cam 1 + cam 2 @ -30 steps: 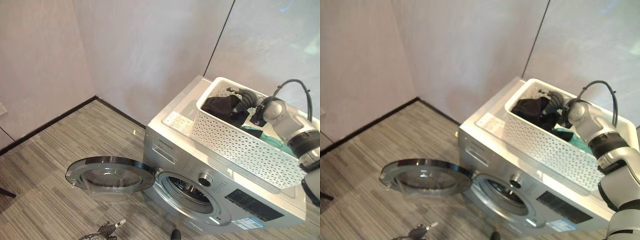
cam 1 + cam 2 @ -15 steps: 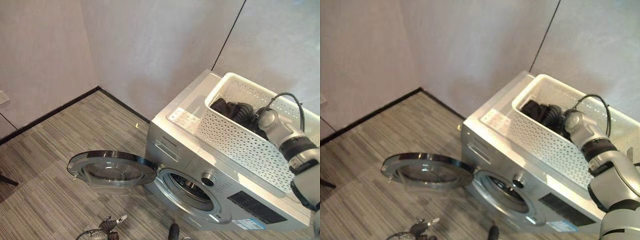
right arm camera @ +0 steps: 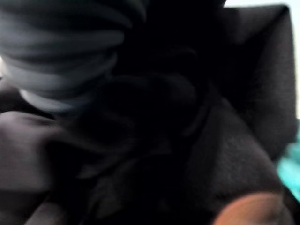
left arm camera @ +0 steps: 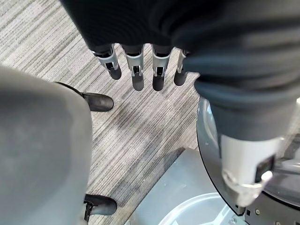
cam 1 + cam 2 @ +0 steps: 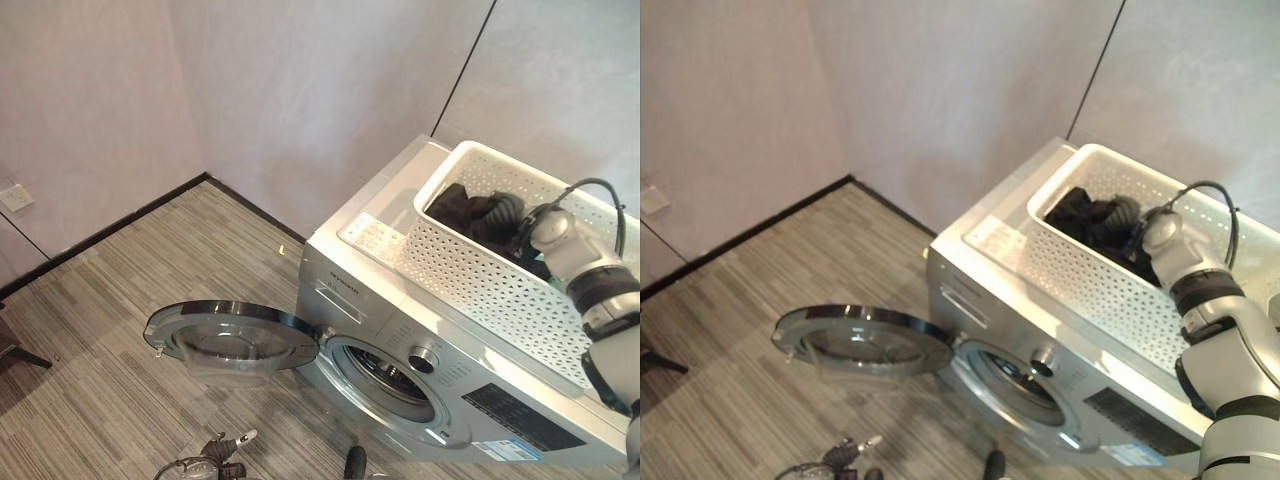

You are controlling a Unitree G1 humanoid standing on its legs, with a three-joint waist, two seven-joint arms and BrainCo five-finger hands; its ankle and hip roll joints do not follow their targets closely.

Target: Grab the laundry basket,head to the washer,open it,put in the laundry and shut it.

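My gripper will make the round glass door (image 5: pixel 232 338) swing sideways toward the drum opening when it pushes, because the door is joined to the washer at a side hinge (image 5: pixel 324 336).
A white perforated laundry basket (image 5: pixel 480 290) stands on top of the silver washer (image 5: pixel 350 285). Black laundry (image 5: pixel 455 207) lies piled in the basket's far end. My right hand (image 5: pixel 498 214) reaches down into the basket and rests in that black cloth, with its fingers hidden. Up close in the right wrist view, the dark cloth (image 3: pixel 197 140) wraps the hand and a bit of teal fabric (image 3: pixel 290 168) shows beside it. The washer's round glass door (image 5: pixel 232 335) is swung wide open, and the drum opening (image 5: pixel 385 378) is exposed. My left hand (image 4: pixel 137 70) hangs open over the striped floor, low beside the door.
The open door juts out over the grey striped floor (image 5: pixel 120 290) to the washer's left. Walls meet in a corner behind the washer, with a black skirting line (image 5: pixel 110 225). A wall socket (image 5: pixel 15 197) sits low on the left wall.
The camera has shifted, so the whole scene sits a little differently. My right hand has stayed in the basket, sinking into the black cloth. The door stays open.
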